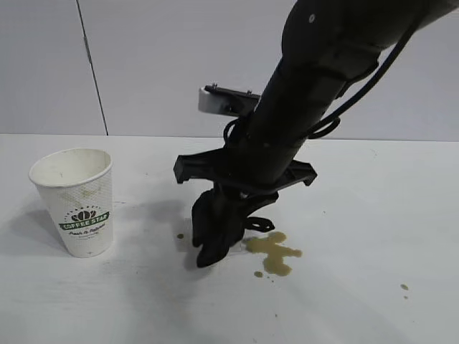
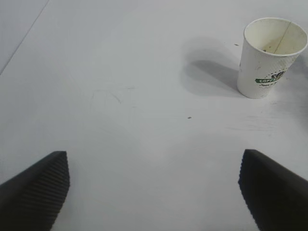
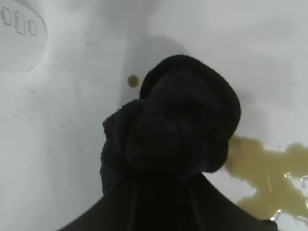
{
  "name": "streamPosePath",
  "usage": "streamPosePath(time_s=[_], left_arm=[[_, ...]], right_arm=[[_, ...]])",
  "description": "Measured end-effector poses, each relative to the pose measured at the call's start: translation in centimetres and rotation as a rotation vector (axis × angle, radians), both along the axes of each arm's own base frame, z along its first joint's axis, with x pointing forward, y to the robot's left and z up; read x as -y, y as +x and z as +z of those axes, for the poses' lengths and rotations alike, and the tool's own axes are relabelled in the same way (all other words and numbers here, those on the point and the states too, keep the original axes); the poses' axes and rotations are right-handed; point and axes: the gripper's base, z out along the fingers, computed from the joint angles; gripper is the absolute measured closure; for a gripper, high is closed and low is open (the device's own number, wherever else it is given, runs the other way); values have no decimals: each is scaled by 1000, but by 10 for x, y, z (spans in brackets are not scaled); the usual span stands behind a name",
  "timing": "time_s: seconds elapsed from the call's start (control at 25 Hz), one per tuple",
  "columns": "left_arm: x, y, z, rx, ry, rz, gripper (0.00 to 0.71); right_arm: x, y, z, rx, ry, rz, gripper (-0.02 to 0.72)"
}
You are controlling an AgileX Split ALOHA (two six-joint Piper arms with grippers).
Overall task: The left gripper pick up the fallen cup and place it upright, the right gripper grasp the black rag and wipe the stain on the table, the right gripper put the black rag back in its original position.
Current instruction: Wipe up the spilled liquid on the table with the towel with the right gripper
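Observation:
My right gripper holds the black rag (image 1: 215, 229) on the cup's side, away from the stain. Next, I move the rag back across the stain (image 1: 275, 251) to wipe it.
The cup (image 1: 75, 204) stands upright on the table (image 1: 373, 215) at the left, mouth up, with its green band facing the camera. In the left wrist view the cup (image 2: 272, 57) is far off, and my left gripper (image 2: 154, 187) is open over bare tabletop with nothing between its fingers. It is out of the exterior view. My right gripper (image 1: 219, 226) points down at the table's middle, shut on the black rag (image 1: 214, 236). The rag (image 3: 178, 130) bulges out past the fingers and hangs just left of the olive-brown stain (image 1: 272, 252), whose edge (image 3: 269, 178) lies beside the cloth.
A small brown droplet (image 1: 180, 236) lies left of the rag, and it also shows in the right wrist view (image 3: 133, 81). More tiny dots (image 1: 404, 287) sit at the front right. A pale panelled wall (image 1: 143, 64) closes the back.

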Motion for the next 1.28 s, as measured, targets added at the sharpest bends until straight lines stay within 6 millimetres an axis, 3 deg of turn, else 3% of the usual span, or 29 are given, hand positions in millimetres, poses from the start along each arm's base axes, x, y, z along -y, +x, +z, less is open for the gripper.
streamPosePath(time_s=[0.12, 0.36, 0.76, 1.08, 1.28], left_arm=[[0, 0, 0, 0, 1, 0, 24], [0, 0, 0, 0, 1, 0, 24], [0, 0, 0, 0, 1, 0, 24], [0, 0, 0, 0, 1, 0, 24], [0, 0, 0, 0, 1, 0, 24]], right_arm=[[-1, 0, -18, -43, -21, -4, 582], [1, -3, -17, -97, -73, 48, 582], [23, -5, -12, -154, -349, 122, 582], [65, 21, -10, -78, -457, -51, 582], [63, 25, -10, -76, -370, -109, 582]])
